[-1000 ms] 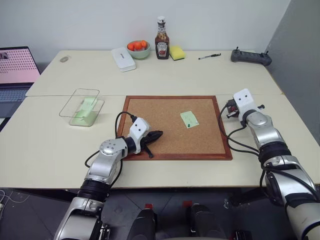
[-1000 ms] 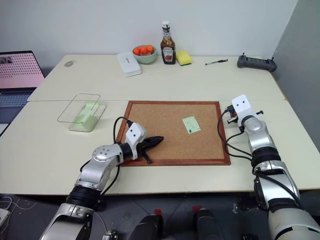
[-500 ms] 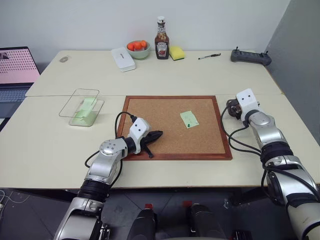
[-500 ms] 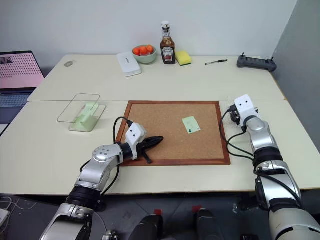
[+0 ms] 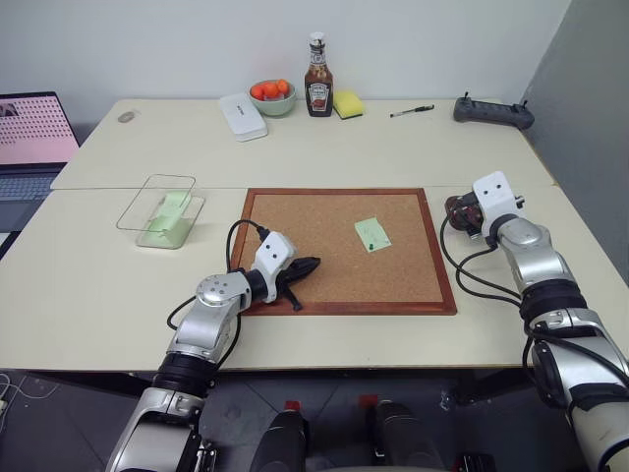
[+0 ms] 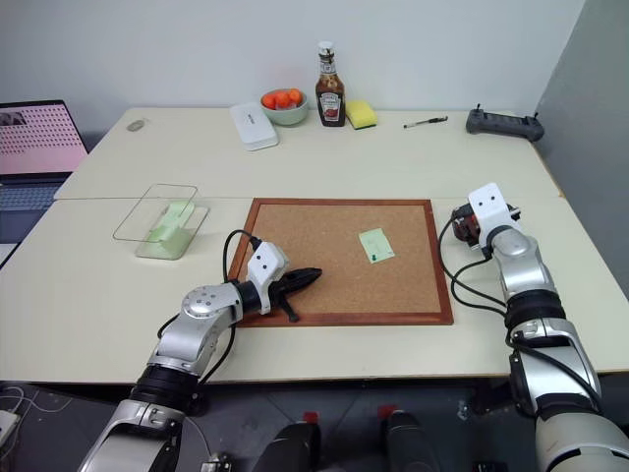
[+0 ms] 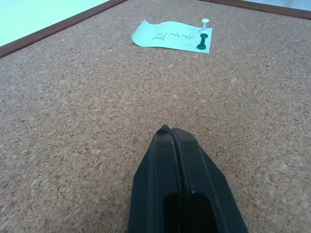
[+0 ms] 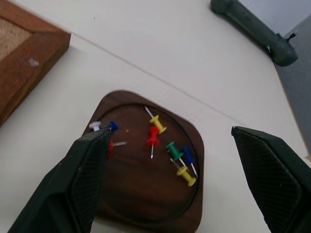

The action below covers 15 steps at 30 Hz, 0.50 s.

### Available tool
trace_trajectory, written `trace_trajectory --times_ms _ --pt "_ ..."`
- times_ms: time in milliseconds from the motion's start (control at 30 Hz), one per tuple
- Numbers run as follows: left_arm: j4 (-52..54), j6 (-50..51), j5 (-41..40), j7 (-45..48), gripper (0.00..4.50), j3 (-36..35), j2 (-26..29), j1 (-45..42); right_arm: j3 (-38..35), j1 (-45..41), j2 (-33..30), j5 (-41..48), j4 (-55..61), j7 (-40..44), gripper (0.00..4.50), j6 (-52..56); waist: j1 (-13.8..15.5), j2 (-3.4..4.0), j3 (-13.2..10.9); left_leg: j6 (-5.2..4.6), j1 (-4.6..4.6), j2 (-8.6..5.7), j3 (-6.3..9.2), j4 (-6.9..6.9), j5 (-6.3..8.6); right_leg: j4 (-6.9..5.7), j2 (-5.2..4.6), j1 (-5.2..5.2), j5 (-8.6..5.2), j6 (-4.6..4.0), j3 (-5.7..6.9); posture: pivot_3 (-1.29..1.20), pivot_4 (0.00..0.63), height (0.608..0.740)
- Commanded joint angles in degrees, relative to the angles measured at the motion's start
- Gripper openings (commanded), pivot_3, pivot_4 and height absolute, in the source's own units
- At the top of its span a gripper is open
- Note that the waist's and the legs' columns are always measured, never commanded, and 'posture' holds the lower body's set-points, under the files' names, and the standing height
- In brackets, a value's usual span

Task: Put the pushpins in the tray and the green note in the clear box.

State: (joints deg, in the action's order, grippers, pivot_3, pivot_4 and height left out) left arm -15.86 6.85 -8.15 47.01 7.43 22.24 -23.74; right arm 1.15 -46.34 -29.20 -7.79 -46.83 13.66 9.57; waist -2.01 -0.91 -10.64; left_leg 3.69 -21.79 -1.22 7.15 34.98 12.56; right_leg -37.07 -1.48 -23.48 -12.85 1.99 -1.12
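Observation:
My gripper will leave the green note (image 5: 373, 234) on the corkboard when I pull out the white pushpin, because the green pushpin (image 5: 370, 248) also holds the green note.
The green note (image 5: 371, 233) lies flat on the corkboard (image 5: 295, 211), held by a white pushpin (image 7: 205, 23) and a green pushpin (image 7: 202, 44). My left gripper (image 7: 171, 132) is shut and empty, resting low on the cork well short of the note. The dark brown tray (image 8: 141, 204) sits on the table just past the board's right edge, with several pushpins (image 8: 153, 138) lying in it, red, yellow, green and blue. My right gripper (image 8: 170, 138) hangs open over the tray, holding nothing. The clear box (image 5: 157, 210) stands left of the board, open-topped, with pale green paper inside.
Along the table's far edge stand a white case (image 5: 242, 116), a green bowl of orange fruit (image 5: 272, 95), a ketchup bottle (image 5: 317, 79), a yellow sponge (image 5: 347, 103), a pen (image 5: 411, 111) and a black controller (image 5: 493, 111). A laptop (image 5: 29, 138) sits at far left.
My right gripper's fingers have spread open over the tray. The left arm, the note and the box are where they were.

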Motion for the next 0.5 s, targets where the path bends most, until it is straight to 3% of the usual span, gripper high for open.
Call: trace_trajectory --times_ms 33,167,300,500 --pt "-0.81 0.0 1.11 0.52 0.0 1.34 -0.26 0.41 -2.91 -0.07 -0.68 1.94 4.98 -0.7 4.19 -1.76 0.0 0.0 0.0 0.0 0.0 0.0 0.0 0.0 0.0 0.0 0.0 0.0 0.0 0.0 0.0 0.0 0.15 0.74" --pt "-0.65 -0.06 1.2 0.6 0.0 1.23 -0.04 0.66 -5.11 4.17 2.1 10.43 16.16 9.1 4.19 -0.31 0.02 0.02 0.01 0.0 0.01 0.01 0.03 0.0 0.0 0.0 0.0 0.02 0.0 0.0 0.02 0.0 0.15 0.74" --pt "-0.88 -0.18 1.29 0.83 0.0 1.18 0.09 0.58 -2.69 9.8 3.5 14.92 26.75 18.13 4.19 4.54 0.01 0.03 0.02 0.0 0.02 0.02 0.09 0.01 0.0 0.01 0.02 0.07 0.0 0.01 0.08 0.0 0.15 0.74" --pt "-1.13 -0.38 1.38 1.02 0.0 1.22 0.24 0.42 1.22 14.33 6.61 14.78 32.48 20.01 4.19 7.69 0.08 0.03 0.02 0.0 0.04 0.02 0.1 0.01 0.0 0.0 0.02 0.07 0.0 0.01 0.09 0.0 0.15 0.74"
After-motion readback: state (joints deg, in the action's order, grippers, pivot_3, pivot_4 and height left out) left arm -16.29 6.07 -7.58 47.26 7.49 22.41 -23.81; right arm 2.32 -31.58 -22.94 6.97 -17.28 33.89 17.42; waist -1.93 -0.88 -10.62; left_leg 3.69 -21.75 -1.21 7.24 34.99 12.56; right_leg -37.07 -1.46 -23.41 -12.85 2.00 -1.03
